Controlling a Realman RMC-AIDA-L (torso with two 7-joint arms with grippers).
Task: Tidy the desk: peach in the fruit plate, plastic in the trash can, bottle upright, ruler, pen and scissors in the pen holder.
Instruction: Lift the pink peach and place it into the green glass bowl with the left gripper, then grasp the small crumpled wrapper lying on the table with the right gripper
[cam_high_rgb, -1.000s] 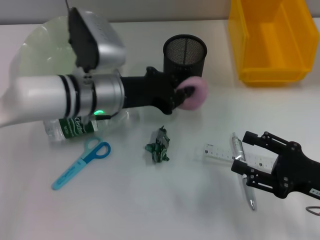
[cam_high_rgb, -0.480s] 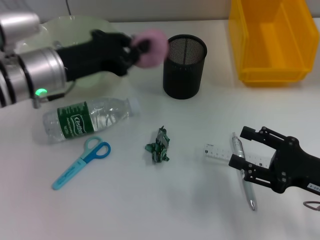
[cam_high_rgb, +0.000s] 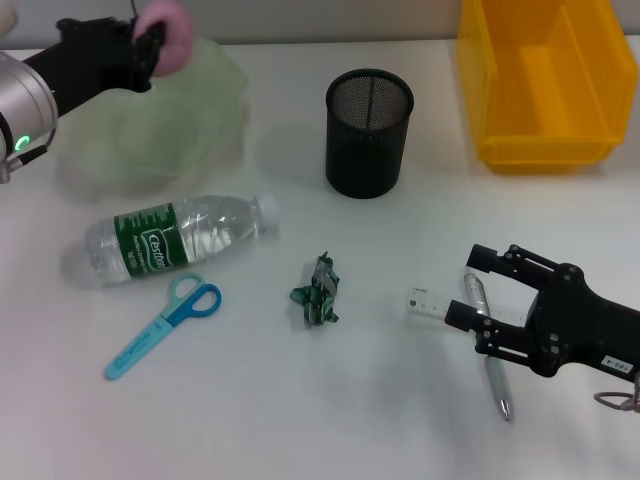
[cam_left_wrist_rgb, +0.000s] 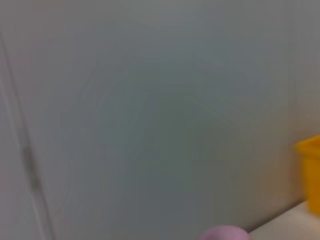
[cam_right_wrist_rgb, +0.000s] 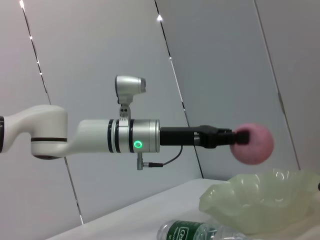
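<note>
The pink peach (cam_right_wrist_rgb: 258, 144) is clear above the rim of the fruit plate, so my left gripper should go on over the plate's open middle (cam_high_rgb: 150, 122) before it lets go there.
My left gripper (cam_high_rgb: 152, 42) is shut on the pink peach (cam_high_rgb: 173, 33), held in the air above the back middle part of the pale green fruit plate (cam_high_rgb: 170, 120). The right wrist view shows the peach (cam_right_wrist_rgb: 253, 143) clear of the plate (cam_right_wrist_rgb: 260, 197). A bottle (cam_high_rgb: 175, 240) lies on its side in front of the plate. Blue scissors (cam_high_rgb: 162, 326) lie nearer to me. The crumpled green plastic (cam_high_rgb: 318, 293) sits mid-table. The black mesh pen holder (cam_high_rgb: 369, 132) stands upright. My right gripper (cam_high_rgb: 468, 288) is open, low over the pen (cam_high_rgb: 495, 372) and the ruler (cam_high_rgb: 428, 302).
A yellow bin (cam_high_rgb: 545, 80) stands at the back right, close to the pen holder. A corner of it (cam_left_wrist_rgb: 312, 167) shows in the left wrist view, along with the peach (cam_left_wrist_rgb: 225, 234). The right arm's black body covers the ruler's right end.
The left arm has carried the peach from beside the pen holder up and to the back left, over the plate. The right gripper has edged slightly left over the pen.
</note>
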